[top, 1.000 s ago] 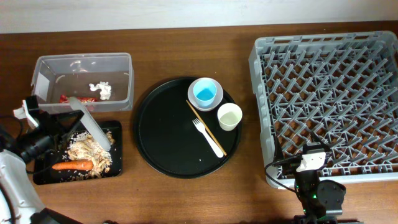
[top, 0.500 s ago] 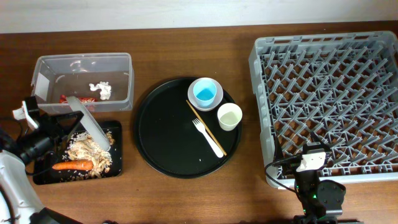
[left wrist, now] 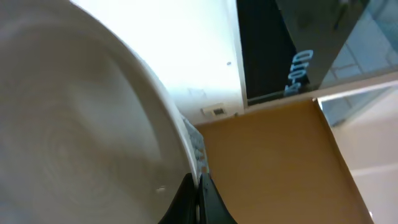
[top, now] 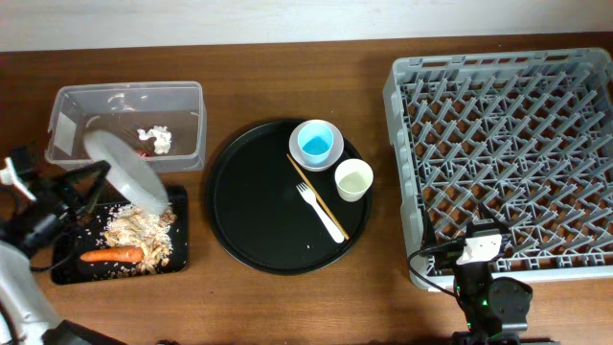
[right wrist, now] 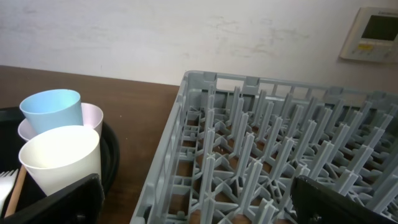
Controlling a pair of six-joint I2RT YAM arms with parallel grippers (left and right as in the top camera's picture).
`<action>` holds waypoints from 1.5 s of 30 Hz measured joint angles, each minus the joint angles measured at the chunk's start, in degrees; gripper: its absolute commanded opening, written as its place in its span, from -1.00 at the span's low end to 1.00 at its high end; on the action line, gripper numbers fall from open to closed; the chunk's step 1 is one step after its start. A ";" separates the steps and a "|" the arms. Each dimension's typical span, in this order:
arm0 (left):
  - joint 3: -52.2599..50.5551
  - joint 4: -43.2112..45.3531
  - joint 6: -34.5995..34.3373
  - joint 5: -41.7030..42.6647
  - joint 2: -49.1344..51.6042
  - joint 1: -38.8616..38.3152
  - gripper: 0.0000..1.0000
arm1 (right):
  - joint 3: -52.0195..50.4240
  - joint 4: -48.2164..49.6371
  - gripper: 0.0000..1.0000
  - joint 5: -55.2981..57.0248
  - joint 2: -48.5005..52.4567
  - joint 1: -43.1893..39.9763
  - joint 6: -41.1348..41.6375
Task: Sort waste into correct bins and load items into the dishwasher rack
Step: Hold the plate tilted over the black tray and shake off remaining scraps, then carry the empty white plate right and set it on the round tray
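I should put the plate down on the round black tray (top: 257, 209), where my right gripper can reach it, because my left gripper is holding the plate (top: 129, 172) far from the rack.
My left gripper (top: 96, 175) is shut on the rim of the round whitish plate (top: 126, 172) and holds it tilted over the shallow black tray (top: 67, 264) and the front edge of the clear tub (top: 67, 101). In the left wrist view the plate (left wrist: 81, 124) fills the left side and my fingers (left wrist: 196, 196) pinch its rim. Rice with scraps (top: 136, 232) and the carrot (top: 110, 255) lie in the black tray. The napkin (top: 154, 139) lies in the tub; the red wrapper (top: 144, 151) is mostly hidden behind the plate. My right gripper (top: 482, 251) is open and empty at the rack's (top: 508, 153) front edge.
The round black tray (top: 249, 211) holds the light-blue cup (top: 316, 144) inside the pale bowl (top: 333, 156), the white cup (top: 352, 179), the fork (top: 323, 215) and the wooden stick (top: 308, 188). The right wrist view shows the rack (right wrist: 280, 143) and both cups (right wrist: 59, 158).
The left arm has drawn back to the left and up. The plate has turned from nearly edge-on to showing more of its face, and now covers most of the red wrapper.
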 measured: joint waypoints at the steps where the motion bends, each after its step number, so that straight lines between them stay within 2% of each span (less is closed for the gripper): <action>1: 0.00 -0.39 -0.35 -0.09 0.00 1.95 -0.99 | 0.00 0.00 0.97 0.00 0.00 0.00 0.00; 3: 0.02 -3.41 -0.50 -1.18 0.00 5.18 -1.00 | 0.00 -0.02 0.97 -0.02 0.00 0.00 0.00; 8: -0.04 -2.32 0.55 0.20 0.00 5.44 -0.99 | 0.00 -0.02 0.97 0.00 0.00 0.00 0.00; 10: 0.00 -5.75 0.57 1.11 0.00 5.44 -1.00 | 0.00 -0.02 0.98 0.00 0.00 0.00 0.02; 12: -0.02 -4.79 0.57 1.31 0.00 5.44 -1.00 | 0.00 -0.02 0.97 0.00 0.00 0.00 0.02; 16: 0.02 -5.99 0.76 -4.20 0.00 4.48 -0.99 | 0.00 -0.02 0.97 0.00 0.00 0.00 0.02; 19: 0.55 -8.85 0.76 -10.19 -0.33 0.92 -1.00 | 0.00 -0.02 0.97 0.00 0.00 0.00 0.02; 23: 13.18 -12.15 -3.17 -32.37 -7.72 -10.71 -1.00 | 0.00 -0.02 0.97 0.00 0.00 0.00 0.00; 25: 16.04 -12.41 -4.57 -42.07 -10.27 -19.76 -0.99 | 0.00 0.00 0.97 -0.02 0.00 0.00 0.00; 27: 17.49 -12.81 -8.81 -56.26 -11.45 -28.57 -1.00 | 0.00 -0.02 0.97 -0.02 0.00 0.00 0.00; 28: 17.64 -11.06 -9.22 -59.45 -11.61 -31.76 -0.99 | 0.00 -0.02 0.97 0.00 0.00 0.00 0.02; 30: 17.66 -8.48 -10.10 -59.78 -11.58 -33.38 -0.99 | 0.00 -0.02 0.97 0.00 0.00 0.00 0.00; 32: 17.70 -8.26 -9.35 -53.22 -10.14 -32.22 -0.99 | 0.00 -0.02 0.97 0.00 0.00 0.00 0.00; 34: 17.73 -10.51 -7.65 -51.58 -8.57 -32.81 -0.99 | 0.00 -0.02 0.97 0.00 0.00 0.00 0.02; 36: 17.73 -10.60 -5.68 -50.93 -9.01 -37.99 -1.00 | 0.00 -0.02 0.97 -0.02 0.00 0.00 0.02; 38: 18.29 -9.09 -4.74 -51.45 -9.88 -46.62 -1.00 | 0.00 -0.02 0.97 -0.02 0.00 0.00 0.00; 39: 18.82 -8.83 -4.15 -53.35 -10.32 -53.27 -0.99 | 0.00 -0.02 0.97 0.00 0.00 0.00 0.00; 40: 18.86 -8.76 -4.13 -55.82 -10.45 -56.48 -0.99 | 0.00 -0.02 0.97 -0.02 0.00 0.00 0.02; 43: 19.02 -7.69 -5.62 -73.40 -8.74 -77.77 -1.00 | 0.00 0.00 0.97 0.00 0.00 0.00 0.00; 45: 19.23 -7.63 -7.19 -82.07 -3.28 -84.06 -1.00 | 0.00 -0.02 0.98 -0.02 0.00 0.00 0.00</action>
